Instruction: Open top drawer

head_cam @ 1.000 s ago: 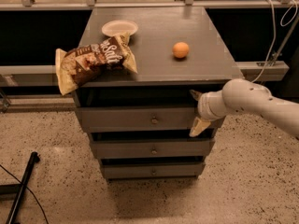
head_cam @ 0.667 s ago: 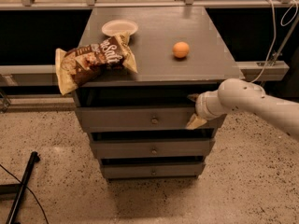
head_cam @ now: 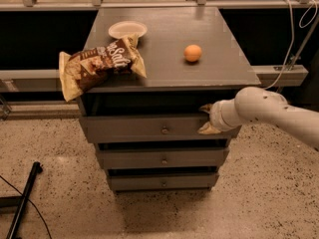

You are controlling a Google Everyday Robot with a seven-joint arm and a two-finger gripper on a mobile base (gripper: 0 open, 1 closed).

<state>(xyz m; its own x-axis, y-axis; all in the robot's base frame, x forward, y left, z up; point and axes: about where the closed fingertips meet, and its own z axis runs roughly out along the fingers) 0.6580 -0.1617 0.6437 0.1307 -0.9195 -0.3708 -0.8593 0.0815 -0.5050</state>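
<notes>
My gripper should back away and hook the drawer's top edge nearer the knob (head_cam: 195, 118), because it is at the top drawer's far end (head_cam: 228, 133) with its lower finger against the drawer's front side.
The top drawer (head_cam: 124, 129) is the widest grey front of the cabinet, with a small round knob (head_cam: 164, 130) at its centre. A dark gap shows above its front. My gripper (head_cam: 205, 119) is at the drawer's right end, well right of the knob. Its two pale fingers are apart: the upper one sits at the front's top edge, the lower one lies against the face of the front. The white arm (head_cam: 269, 111) reaches in from the right.
On the cabinet top (head_cam: 219, 71) lie a chip bag (head_cam: 99, 63) overhanging the left front corner, a white plate (head_cam: 127, 29) and an orange (head_cam: 193, 53). Two narrower drawers (head_cam: 163, 159) sit below. A black pole (head_cam: 22, 203) lies on the floor at left.
My gripper has shifted slightly left and up along the drawer's right end. The drawer front has not visibly moved.
</notes>
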